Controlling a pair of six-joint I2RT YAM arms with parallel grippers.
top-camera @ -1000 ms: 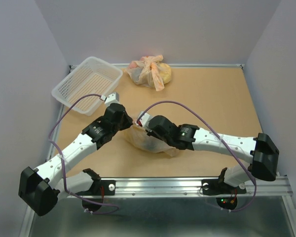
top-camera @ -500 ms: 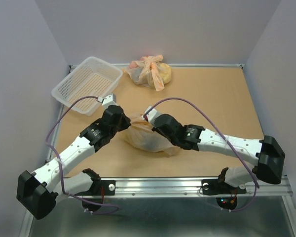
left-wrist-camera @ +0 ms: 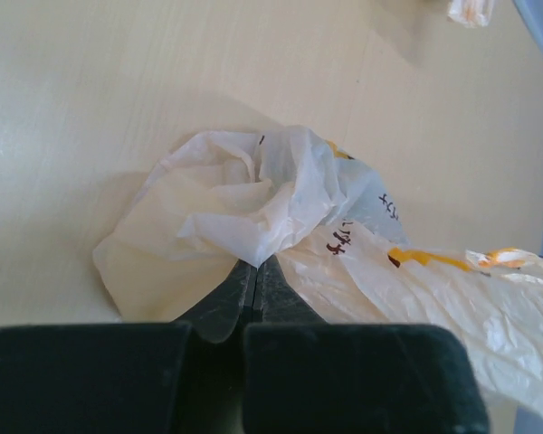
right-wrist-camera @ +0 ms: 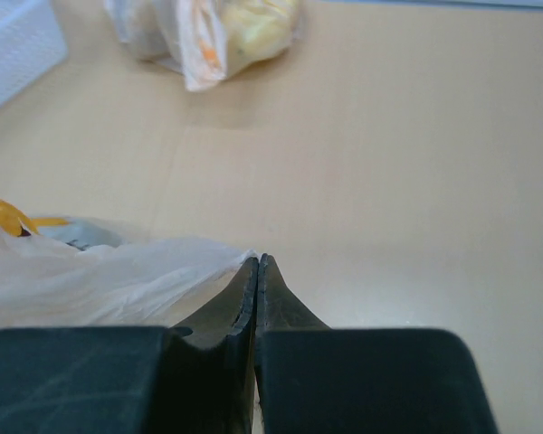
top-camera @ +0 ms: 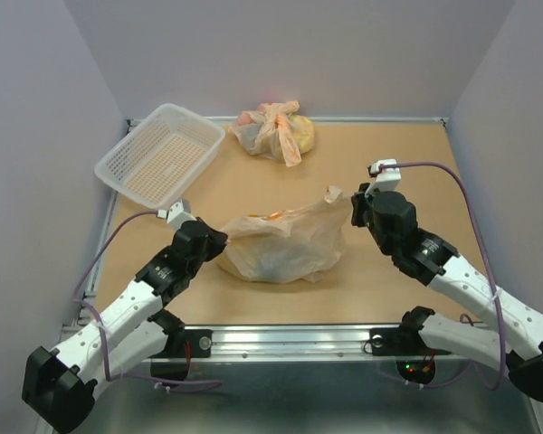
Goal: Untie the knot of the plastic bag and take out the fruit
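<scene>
A crumpled fold of the bag (left-wrist-camera: 264, 217) is in my left gripper, so I should open that gripper and grab the bag's printed edge (left-wrist-camera: 425, 259) close by to pull it straight.
The pale peach plastic bag (top-camera: 281, 246) lies mid-table, stretched wide between my two grippers. My left gripper (top-camera: 220, 244) is shut on the bag's crumpled left end, which folds over the closed tips in the left wrist view (left-wrist-camera: 256, 264). My right gripper (top-camera: 352, 209) is shut on the bag's right edge, where a floppy end (top-camera: 333, 194) sticks up. In the right wrist view (right-wrist-camera: 258, 259) thin film (right-wrist-camera: 118, 276) runs into the closed tips. I cannot make out a knot. No fruit shows in the bag, which has orange print (left-wrist-camera: 434, 259) and dark lettering.
A second peach bag (top-camera: 273, 129) bulging around a yellow lump sits at the back middle and shows in the right wrist view (right-wrist-camera: 217, 32). A white mesh basket (top-camera: 158, 154) stands at the back left. Walls close in the table on three sides.
Both grippers have pulled apart, the left back toward the near left and the right far to the right. The bag, bunched under them before, is now stretched wide.
</scene>
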